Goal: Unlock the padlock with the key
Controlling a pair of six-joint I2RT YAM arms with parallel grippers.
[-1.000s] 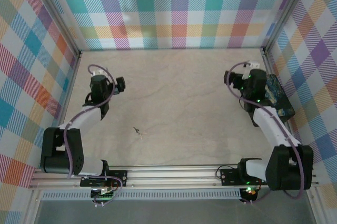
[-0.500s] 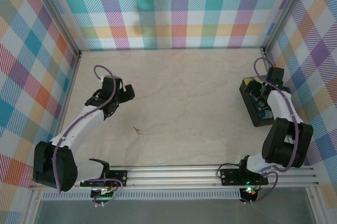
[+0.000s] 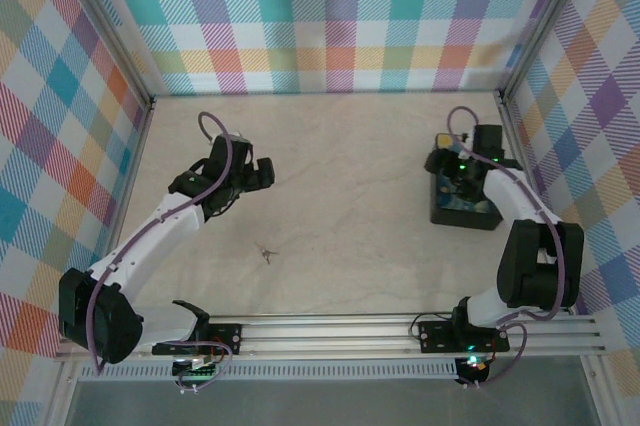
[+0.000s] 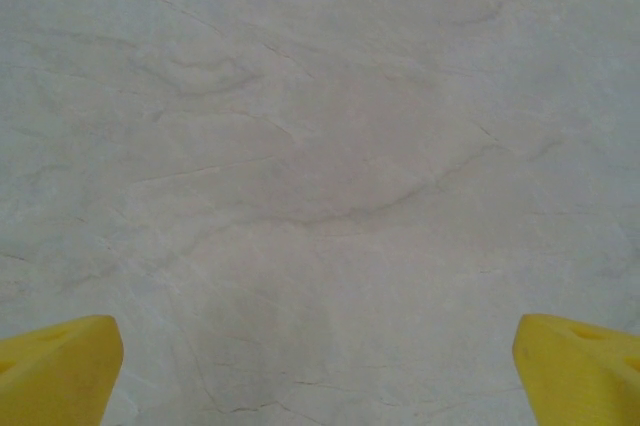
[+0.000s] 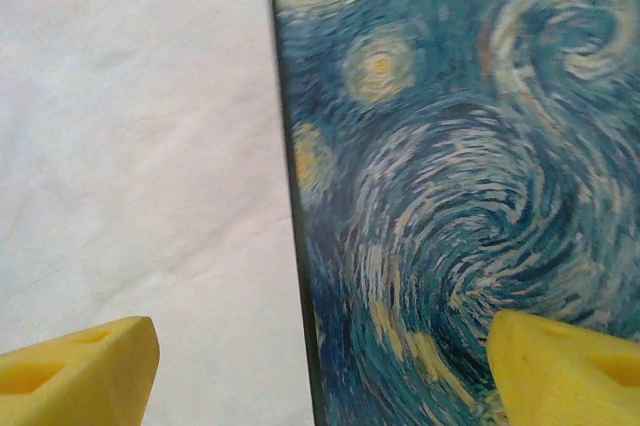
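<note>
Next, I move my left gripper back toward the table's near edge and lower it onto the key (image 3: 266,253), because it is hovering over empty table (image 4: 318,361), farther out than the key.
The key (image 3: 265,249) is a tiny thin metal piece lying flat on the pale table, left of centre. No padlock is in view. My left gripper (image 3: 262,171) (image 4: 320,376) hovers open over bare table, beyond the key, with nothing between its yellow fingertips (image 4: 55,366). A black box with a blue-and-yellow painted lid (image 3: 470,208) (image 5: 480,146) sits at the right. My right gripper (image 3: 448,161) (image 5: 320,366) is open just above the box's left edge, with one fingertip (image 5: 80,366) over the table and the other over the lid, holding nothing.
Plaid walls close in the table on the left, back and right. An aluminium rail (image 3: 330,331) with both arm bases runs along the near edge. The table (image 3: 350,196) between the key and the box is bare.
My left arm has stretched farther towards the middle of the table. My right arm has swung around, and the box has shifted left, away from the right wall, and turned.
</note>
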